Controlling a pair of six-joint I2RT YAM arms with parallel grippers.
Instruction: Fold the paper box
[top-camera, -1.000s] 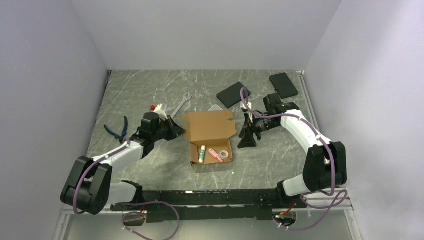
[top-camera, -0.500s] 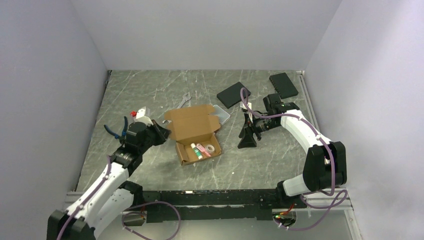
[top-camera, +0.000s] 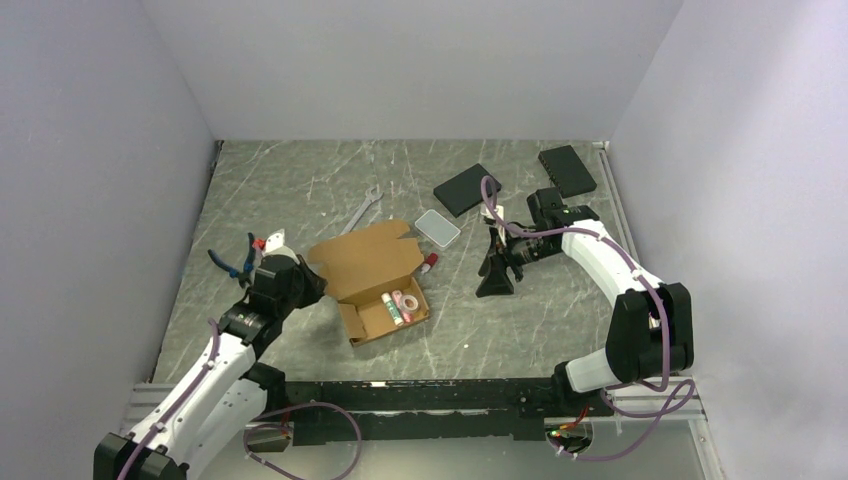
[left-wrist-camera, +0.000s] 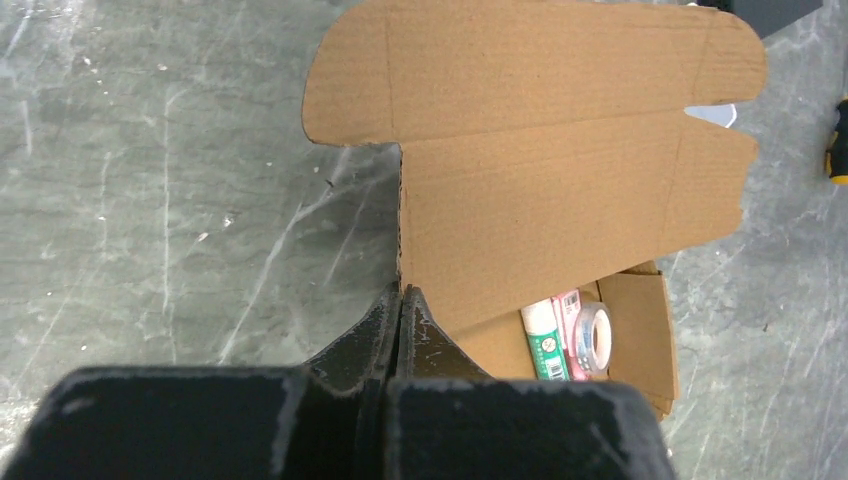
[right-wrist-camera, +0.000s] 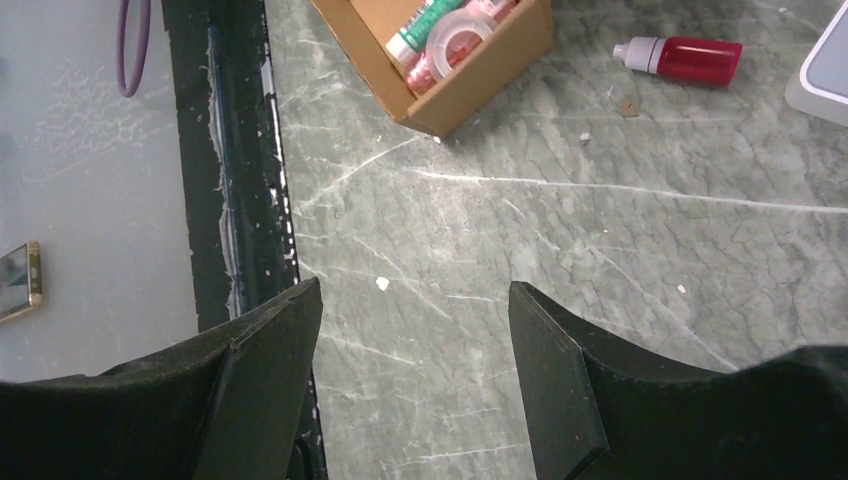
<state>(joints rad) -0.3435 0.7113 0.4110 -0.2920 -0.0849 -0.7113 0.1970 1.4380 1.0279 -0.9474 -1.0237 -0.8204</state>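
Note:
The small red bottle (top-camera: 429, 262) is lying outside the box, across the lid from my left gripper. My right gripper should place the bottle in the tray (top-camera: 373, 318) before the lid is closed.
The paper box (top-camera: 368, 278) is a brown cardboard mailer with its lid standing open, left of the table's middle. Its tray holds a green glue stick (left-wrist-camera: 545, 345), a pink item and a tape roll (left-wrist-camera: 597, 338). My left gripper (top-camera: 312, 283) is shut on the left edge of the lid (left-wrist-camera: 540, 150), and in the left wrist view its jaws (left-wrist-camera: 402, 300) pinch that cardboard edge. My right gripper (top-camera: 497, 280) is open and empty, pointing down at bare table to the right of the box. In the right wrist view (right-wrist-camera: 415, 330) the box corner (right-wrist-camera: 470, 60) lies well ahead of the fingers.
A translucent white case (top-camera: 437, 227) and a small red bottle (top-camera: 428, 262) lie just right of the box. A wrench (top-camera: 362, 210) lies behind it, blue-handled pliers (top-camera: 238, 260) at the left. Two black slabs (top-camera: 467, 188) (top-camera: 566, 170) sit at the back right.
My left arm has drawn back to the left and nearer, dragging the box with it and turning it. The white case and red bottle are now uncovered. The right arm has not moved.

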